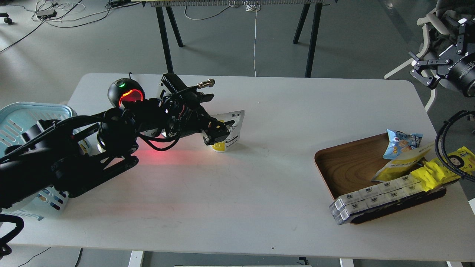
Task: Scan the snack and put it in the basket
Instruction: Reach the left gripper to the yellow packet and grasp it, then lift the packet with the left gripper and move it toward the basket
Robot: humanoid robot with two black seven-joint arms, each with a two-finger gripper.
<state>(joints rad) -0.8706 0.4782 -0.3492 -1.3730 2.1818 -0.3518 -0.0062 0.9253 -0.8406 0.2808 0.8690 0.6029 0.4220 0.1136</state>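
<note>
The light blue basket's slots [17, 121] show dark patches [55, 206], so I should expect other snacks to be hidden inside the basket when I bring the pouch over.
The snack [231, 130], a yellow-and-white stand-up pouch, stands upright on the white table [259, 185], left of centre. My left gripper [219, 132] is at the pouch's left side, low over the table. Its jaws are apart and straddle the pouch's left half, hiding its front picture. I cannot tell whether the fingers touch it. The light blue basket [22, 111] stands at the table's left edge, mostly hidden behind my left arm. My right gripper [421, 70] is open and empty, raised off the table's far right corner.
A black dome scanner [125, 92] with a glowing red ring stands behind my left arm and casts red light on the table. A brown wooden tray [345, 163] at the right holds a blue packet [402, 142], yellow wrappers [441, 168] and white boxes [374, 198].
</note>
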